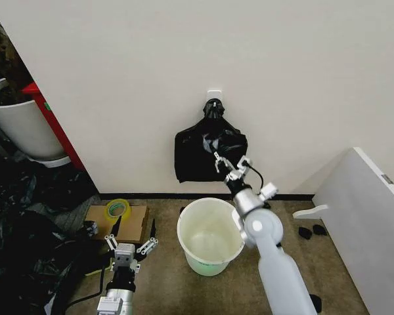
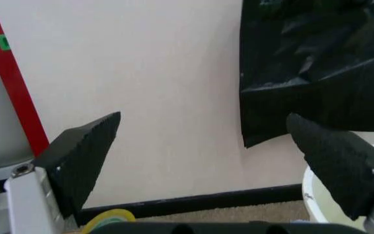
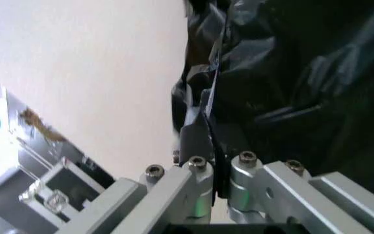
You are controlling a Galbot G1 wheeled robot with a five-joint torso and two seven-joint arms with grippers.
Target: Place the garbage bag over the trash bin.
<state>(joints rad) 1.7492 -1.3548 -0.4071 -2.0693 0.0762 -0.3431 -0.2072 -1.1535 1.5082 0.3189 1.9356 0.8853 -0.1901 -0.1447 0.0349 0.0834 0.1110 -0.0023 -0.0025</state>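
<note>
I expect the garbage bag (image 1: 228, 142) will come off when I pull, leaving the bundle hanging, since a crumpled front layer lies over flatter black plastic (image 1: 193, 165).
The trash bin (image 1: 210, 236), a small round white bucket, stands open on the carpet by the wall; its rim (image 2: 309, 192) edges the left wrist view. Above it a flat black plastic bundle (image 1: 209, 154) hangs from a wall hook (image 1: 214, 95). My right gripper (image 1: 228, 165) reaches up over the bin to the bundle's lower right part and is shut on a thin fold of its glossy black plastic (image 3: 284, 87). The garbage bag cannot be told apart from this bundle. My left gripper (image 1: 130, 246) waits low, left of the bin, fingers (image 2: 86, 146) wide open and holding nothing.
A larger white tub (image 1: 20, 125) and a red frame (image 1: 52, 128) stand at the far left, above a heap of black plastic (image 1: 20, 256). A cardboard piece with a yellow tape roll (image 1: 118, 210) lies left of the bin. A white panel (image 1: 368, 216) slants at the right.
</note>
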